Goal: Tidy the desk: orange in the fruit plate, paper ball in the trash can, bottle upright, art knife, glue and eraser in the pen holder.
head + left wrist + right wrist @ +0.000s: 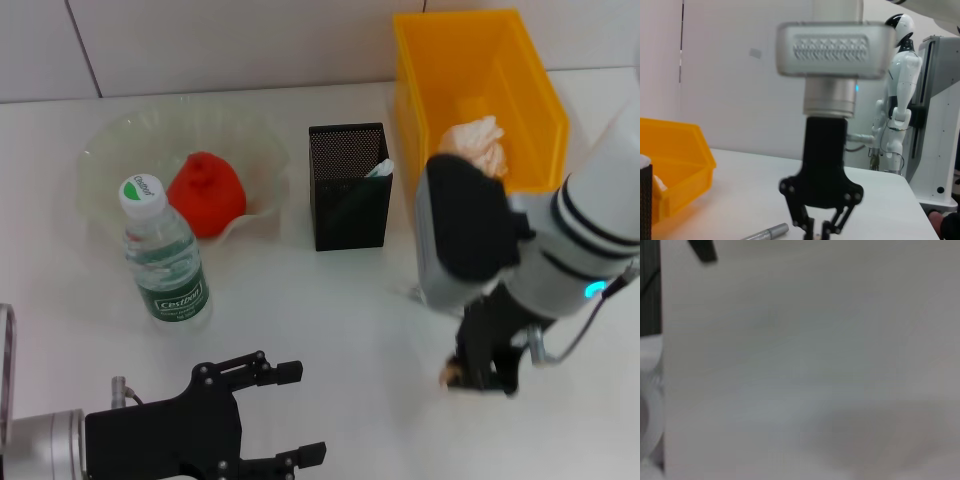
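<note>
The eraser jutting (pixel 451 374) past my fingers has room in the pen holder's opening (pixel 345 152), so my right gripper goes on moving over that opening and releases the eraser there.
My right gripper (pixel 478 378) points down at the table at the front right. In the left wrist view its fingers (pixel 816 234) converge on a small pale piece that looks like the eraser (pixel 449 375). A grey art knife (pixel 767 232) lies on the table beside it. The orange (pixel 206 194) sits in the clear fruit plate (pixel 110 150). The bottle (pixel 163 255) stands upright. The paper ball (pixel 478 143) lies in the yellow trash can (pixel 520 70). The black mesh pen holder (pixel 349 186) holds a white item. No glue shows on the table. My left gripper (pixel 305 412) is open and empty at the front left.
The yellow trash can stands close behind my right arm, and the pen holder is to its left. The bottle stands in front of the fruit plate. Bare white table lies between the two grippers (pixel 370 350).
</note>
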### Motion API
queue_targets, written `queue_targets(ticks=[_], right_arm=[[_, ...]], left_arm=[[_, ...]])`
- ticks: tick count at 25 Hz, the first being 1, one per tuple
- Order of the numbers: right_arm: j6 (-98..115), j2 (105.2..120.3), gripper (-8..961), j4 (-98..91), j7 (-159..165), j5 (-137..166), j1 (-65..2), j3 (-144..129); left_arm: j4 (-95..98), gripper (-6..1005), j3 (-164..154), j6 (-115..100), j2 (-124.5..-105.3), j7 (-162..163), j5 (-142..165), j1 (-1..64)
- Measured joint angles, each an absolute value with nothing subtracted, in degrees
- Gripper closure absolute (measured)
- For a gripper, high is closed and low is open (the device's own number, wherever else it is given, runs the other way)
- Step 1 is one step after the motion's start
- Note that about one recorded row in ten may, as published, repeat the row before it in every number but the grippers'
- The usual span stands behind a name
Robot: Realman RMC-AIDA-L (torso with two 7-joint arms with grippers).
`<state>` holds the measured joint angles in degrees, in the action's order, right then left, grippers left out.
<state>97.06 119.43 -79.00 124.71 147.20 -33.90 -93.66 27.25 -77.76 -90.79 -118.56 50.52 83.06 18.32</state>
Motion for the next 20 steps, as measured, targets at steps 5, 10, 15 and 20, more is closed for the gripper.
queue_targets(ticks=[5,10,15,20], right_arm=[[90.6,119.33,832,-84.5,130.0,147.2,-33.2,-84.3],[81.0,119.27,830,-87.6,130.7,142.0,-32.0,-76.1],[73.7,119.35,821,-87.0,130.7,139.2,-32.0,-75.1],[70.2,119.28,813,-81.9,130.4,137.7,-34.4,-75.7]], left_arm=[[27.3,213,-77.9,-90.8,-118.57,50.3,83.1,18.7],[27.2,213,-77.9,-90.8,-118.62,50.2,83.1,18.8],[27.2,213,-77.9,-91.0,-118.65,50.2,83.1,18.7],[27.2,213,-77.9,-91.3,-118.65,50.2,82.9,18.6]])
